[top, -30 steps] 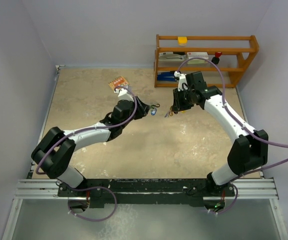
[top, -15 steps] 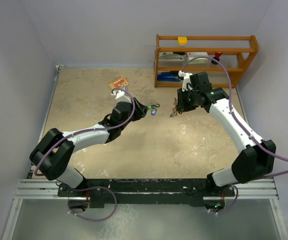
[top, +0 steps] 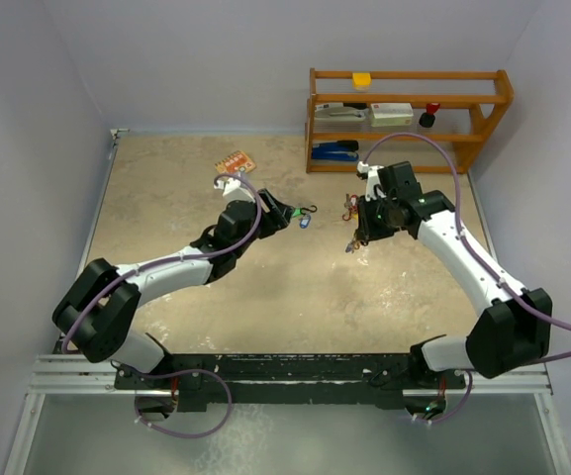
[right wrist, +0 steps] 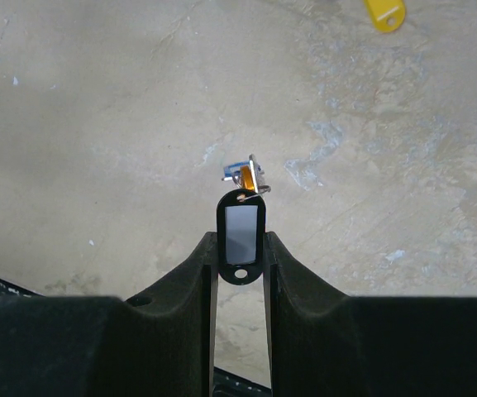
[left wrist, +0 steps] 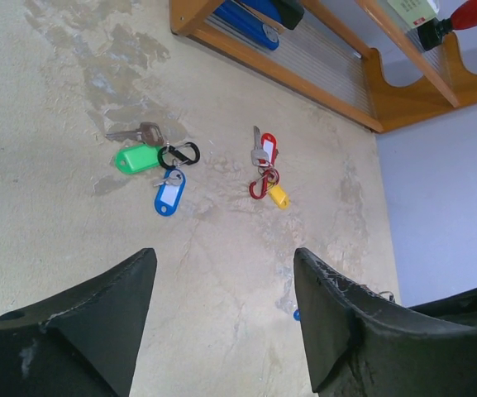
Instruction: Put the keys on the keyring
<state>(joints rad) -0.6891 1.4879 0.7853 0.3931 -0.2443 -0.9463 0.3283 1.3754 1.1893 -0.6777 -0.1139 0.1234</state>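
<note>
I should keep moving my right gripper to the clear tabletop (top: 323, 261) and let go of the black tag there, because the orange and blue pieces (right wrist: 245, 174) are hanging from the tag.
Two bunches of keys lie on the table. One has a green tag (left wrist: 137, 157) and a blue tag (left wrist: 169, 194) on a black clip (left wrist: 178, 155). The other has a red tag (left wrist: 268, 149) and a yellow tag (left wrist: 278, 196) on a red clip (left wrist: 262, 185). My left gripper (left wrist: 221, 256) stands open and empty, short of the green and blue bunch (top: 305, 216). My right gripper (right wrist: 240, 248) is shut on a black tag with a white insert (right wrist: 240, 231). A thin wire ring (right wrist: 253, 192), seemingly the keyring, hangs from the tag with an orange and a blue piece (right wrist: 245, 174).
A wooden shelf (top: 409, 119) with a blue stapler, boxes and a red item stands at the back right. An orange card (top: 235, 162) lies at the back of the table. The red-tagged bunch (top: 348, 207) sits just behind my right gripper (top: 355, 239).
My left gripper's jaws have spread wider and it has drawn back a little from the green and blue bunch. My right gripper has moved nearer with the black tag, uncovering the red-tagged bunch.
</note>
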